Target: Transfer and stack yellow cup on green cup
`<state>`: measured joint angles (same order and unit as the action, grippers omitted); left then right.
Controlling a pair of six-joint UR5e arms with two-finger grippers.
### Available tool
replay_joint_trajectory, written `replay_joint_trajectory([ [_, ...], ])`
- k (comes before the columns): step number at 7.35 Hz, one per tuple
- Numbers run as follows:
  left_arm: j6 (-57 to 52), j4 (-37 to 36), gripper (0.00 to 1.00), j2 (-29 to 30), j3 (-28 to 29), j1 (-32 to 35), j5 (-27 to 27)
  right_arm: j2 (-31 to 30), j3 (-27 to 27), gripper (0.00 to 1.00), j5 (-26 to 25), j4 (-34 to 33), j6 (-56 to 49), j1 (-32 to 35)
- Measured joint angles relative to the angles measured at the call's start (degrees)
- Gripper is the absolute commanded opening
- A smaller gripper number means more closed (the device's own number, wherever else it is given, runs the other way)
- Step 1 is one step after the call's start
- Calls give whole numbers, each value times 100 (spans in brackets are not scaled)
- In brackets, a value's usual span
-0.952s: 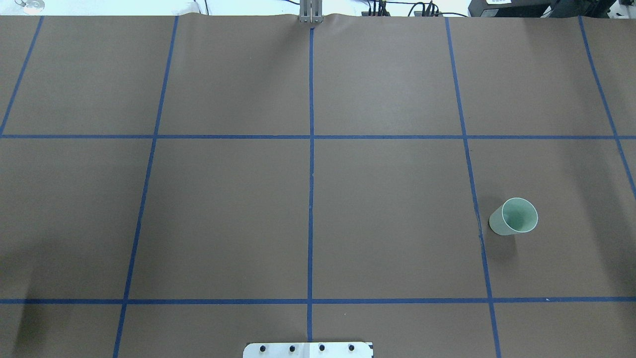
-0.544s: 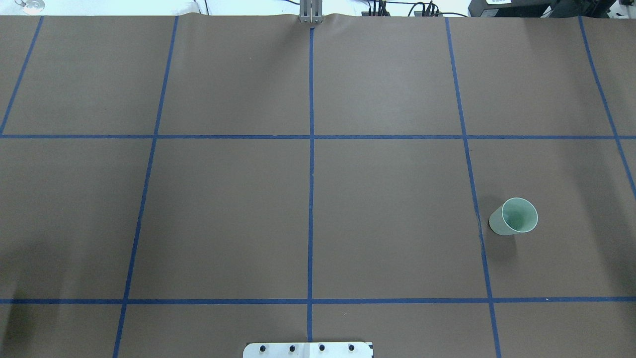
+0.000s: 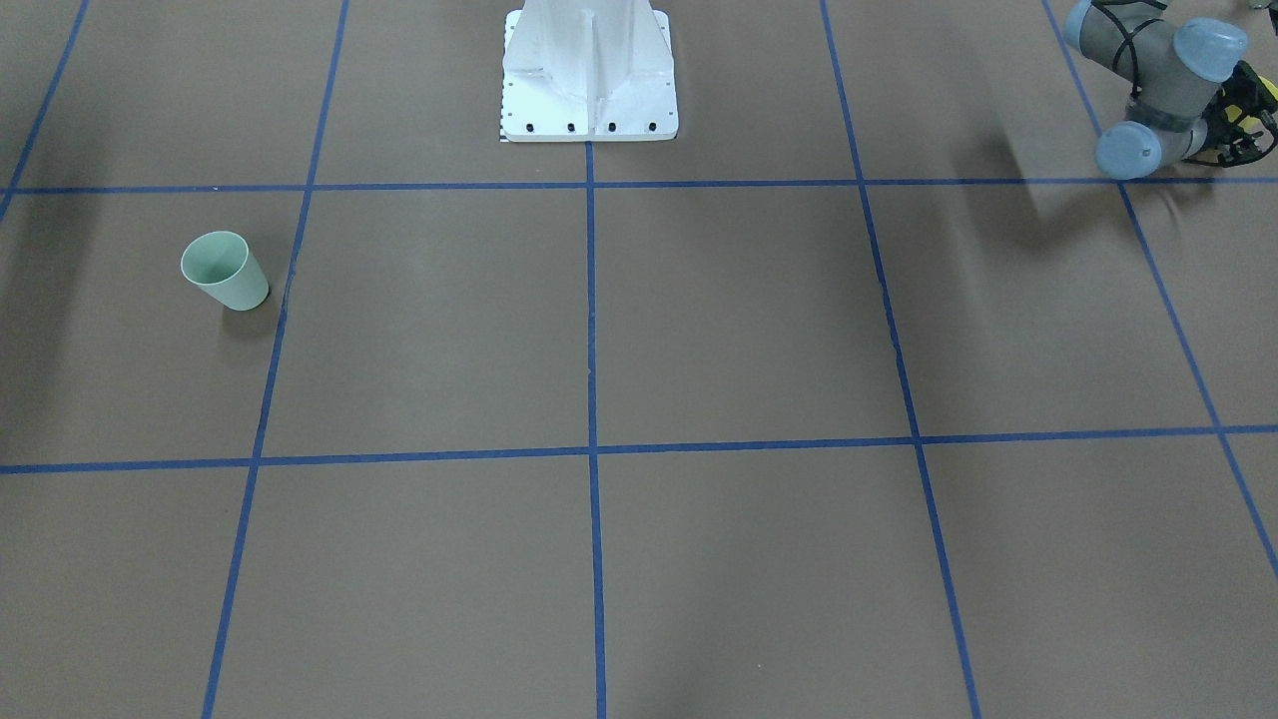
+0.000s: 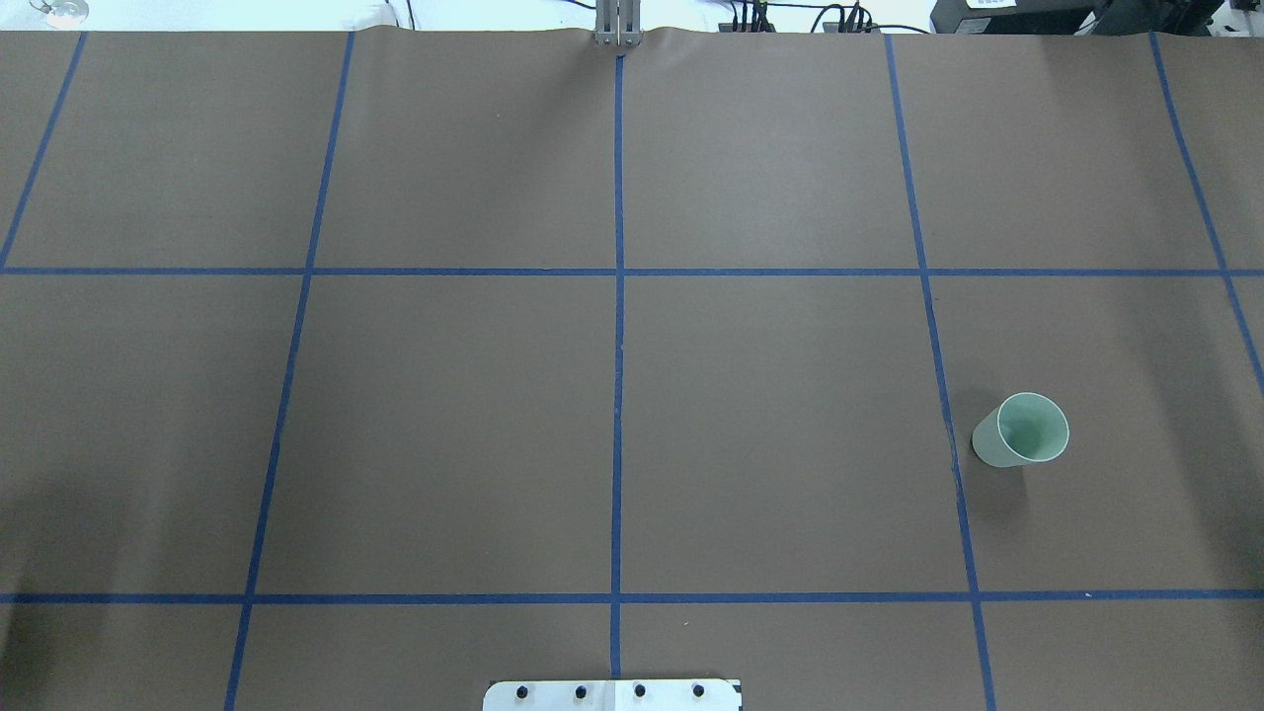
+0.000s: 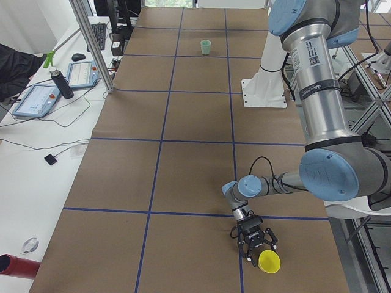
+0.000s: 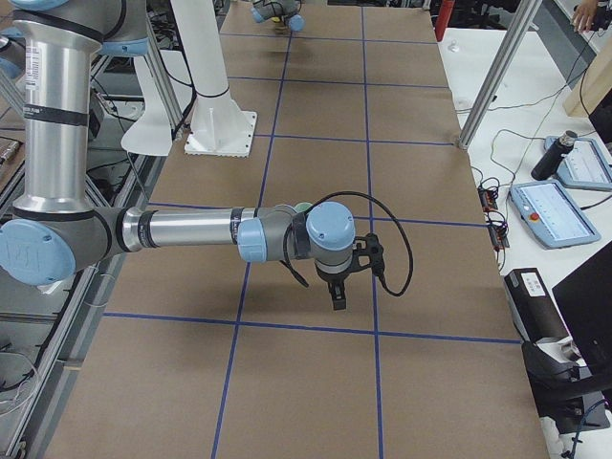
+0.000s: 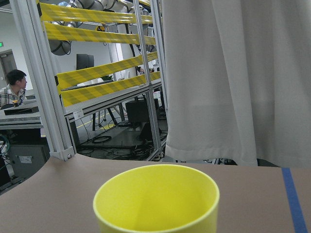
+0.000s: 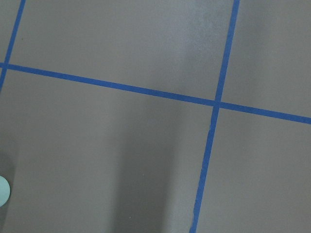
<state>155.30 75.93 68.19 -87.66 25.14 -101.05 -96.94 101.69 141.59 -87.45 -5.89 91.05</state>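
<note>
My gripper should expect the yellow cup to be empty when it carries the cup, because the yellow cup's plain (image 7: 157, 201) inside (image 7: 156, 187) can be seen well below the cup's rim.
The yellow cup (image 5: 269, 261) stands near the table's corner on my left, out of the overhead view. It fills the bottom of the left wrist view (image 7: 156, 200), mouth up. My left gripper (image 5: 258, 247) lies low and level, its fingers spread right at the cup; it also shows at the front-facing view's edge (image 3: 1248, 125). The green cup (image 4: 1022, 432) stands upright on my right side (image 3: 225, 270). My right gripper (image 6: 337, 292) hangs above the table beside the green cup (image 6: 301, 206); I cannot tell whether it is open or shut.
Brown paper with blue tape lines (image 4: 618, 395) covers the table. The white robot base (image 3: 589, 75) stands at the near edge's middle. Tablets and bottles (image 5: 49, 91) lie on the white bench past the far edge.
The arm's shadow at the overhead view's lower left has shifted slightly left. The green cup has not moved.
</note>
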Motion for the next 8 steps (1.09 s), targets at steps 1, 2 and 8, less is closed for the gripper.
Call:
replay_joint_trajectory([
  [1, 0, 0, 99, -7, 42, -3, -19, -8, 3, 100, 0, 0, 0, 0],
  [2, 6, 0, 87, -7, 64, -6, -48, -13, 10, 100, 0, 0, 0, 0],
  [8, 165, -71, 0, -15, 65, -174, -76, -17, 42, 100, 2, -2, 4, 2],
])
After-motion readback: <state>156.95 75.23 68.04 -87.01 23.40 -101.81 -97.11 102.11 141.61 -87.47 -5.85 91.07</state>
